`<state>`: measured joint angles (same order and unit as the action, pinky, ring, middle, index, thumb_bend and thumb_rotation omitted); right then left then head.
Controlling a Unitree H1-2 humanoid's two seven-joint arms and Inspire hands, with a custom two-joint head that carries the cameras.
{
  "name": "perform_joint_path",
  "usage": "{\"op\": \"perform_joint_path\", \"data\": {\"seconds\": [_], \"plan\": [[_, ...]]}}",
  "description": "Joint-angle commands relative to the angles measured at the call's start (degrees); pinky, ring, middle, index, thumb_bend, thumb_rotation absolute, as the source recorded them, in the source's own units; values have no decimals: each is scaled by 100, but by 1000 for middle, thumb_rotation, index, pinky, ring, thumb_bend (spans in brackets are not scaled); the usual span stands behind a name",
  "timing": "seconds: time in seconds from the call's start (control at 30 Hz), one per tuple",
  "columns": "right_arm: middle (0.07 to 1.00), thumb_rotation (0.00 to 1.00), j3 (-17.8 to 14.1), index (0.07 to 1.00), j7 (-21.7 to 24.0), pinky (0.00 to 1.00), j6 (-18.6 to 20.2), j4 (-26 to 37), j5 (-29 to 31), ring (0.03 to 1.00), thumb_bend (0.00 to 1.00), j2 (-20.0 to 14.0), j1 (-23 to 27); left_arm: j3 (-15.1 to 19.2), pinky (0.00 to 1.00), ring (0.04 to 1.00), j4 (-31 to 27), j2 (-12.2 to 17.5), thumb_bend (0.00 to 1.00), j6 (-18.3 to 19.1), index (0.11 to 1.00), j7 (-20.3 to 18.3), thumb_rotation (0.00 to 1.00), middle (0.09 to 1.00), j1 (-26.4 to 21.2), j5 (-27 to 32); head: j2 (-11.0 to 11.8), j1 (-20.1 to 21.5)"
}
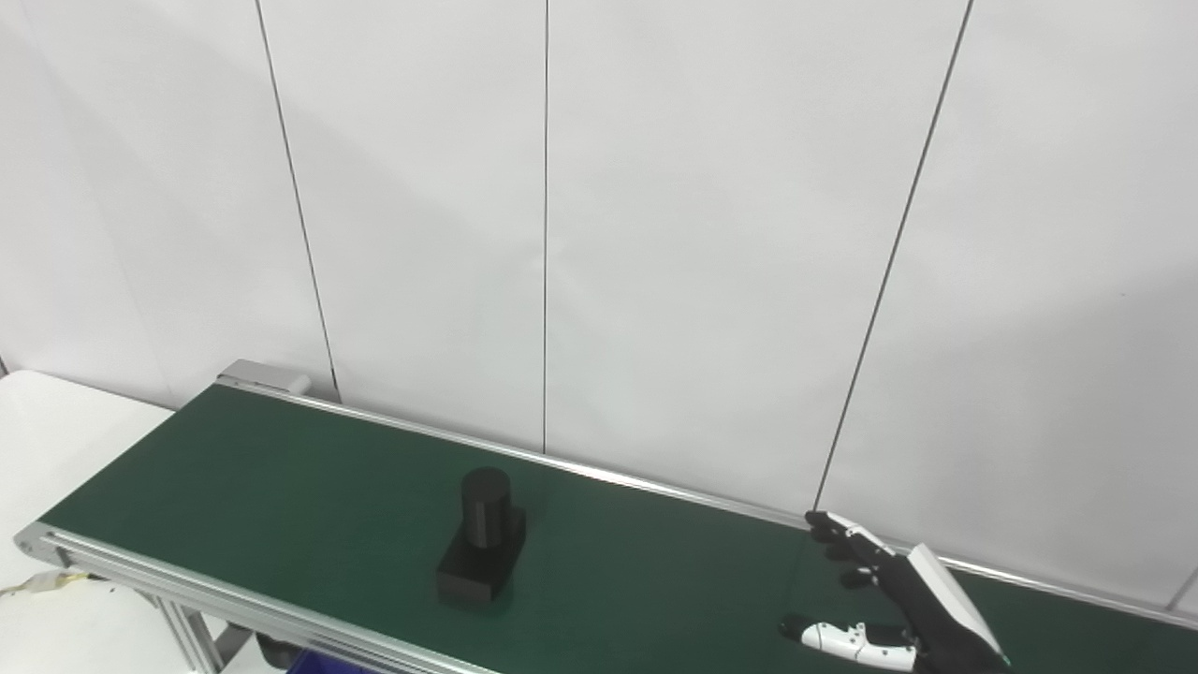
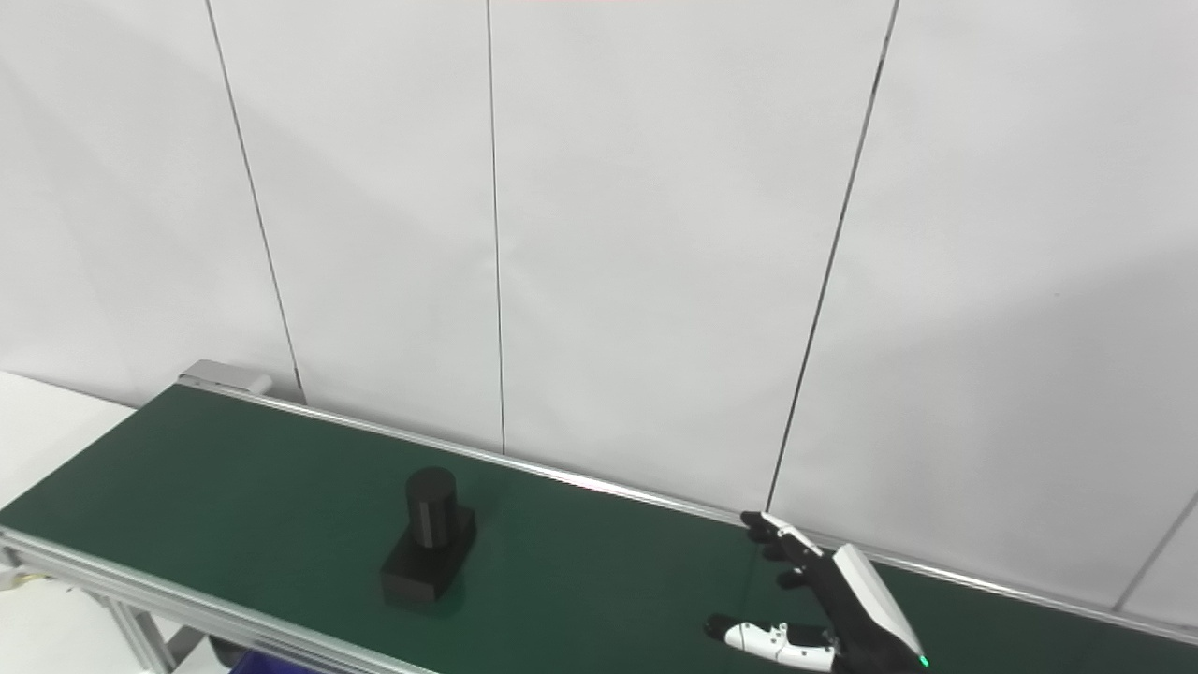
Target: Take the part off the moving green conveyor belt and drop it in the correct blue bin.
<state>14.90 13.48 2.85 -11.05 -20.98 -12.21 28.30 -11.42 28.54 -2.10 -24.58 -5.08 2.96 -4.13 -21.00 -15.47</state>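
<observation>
The black cylinder fits closely against the oblong base (image 1: 486,543). The base (image 1: 469,580) will come along and hang underneath when I carry the part by the cylinder.
A black part (image 1: 482,550), a short cylinder standing on an oblong base, sits on the green conveyor belt (image 1: 281,487) left of the middle. It also shows in the right eye view (image 2: 429,549). My right hand (image 1: 889,604) is over the belt at the lower right, well to the right of the part and apart from it. Its fingers and thumb are spread and it holds nothing. It also shows in the right eye view (image 2: 824,608). My left hand is out of view.
The belt has an aluminium frame (image 1: 187,585) along its near edge and a rail along the far edge by the white panelled wall (image 1: 655,234). A sliver of a blue bin (image 1: 318,666) shows under the near edge. A white table (image 1: 47,421) stands at the far left.
</observation>
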Motion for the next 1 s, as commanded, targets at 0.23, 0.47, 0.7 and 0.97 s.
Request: {"op": "perform_joint_path", "data": {"seconds": [0.23,0.47,0.7,0.97], "plan": [[870,424,52,880,-278,743,-344,-205,-142,848,639,132,462,-19,648,732,-212,-9,1000,-226,806,-9,336,793,-46,-23,-68,8],[876,438,170,876,-365,763,-369,-471,-208,859,661,244,590,-4,664,743,-216,-10,1000,-217,812,-66,315,799,-53,50,-109,25],[859,440,294,871,-414,755,-514,-743,-253,835,688,410,729,-8,668,745,-281,6,1000,-216,818,-60,322,801,-32,7,-186,63],[866,445,402,869,-420,764,-487,-885,-312,848,713,591,825,-5,684,762,-369,-4,1000,-194,829,-112,322,814,6,45,-281,123]]}}
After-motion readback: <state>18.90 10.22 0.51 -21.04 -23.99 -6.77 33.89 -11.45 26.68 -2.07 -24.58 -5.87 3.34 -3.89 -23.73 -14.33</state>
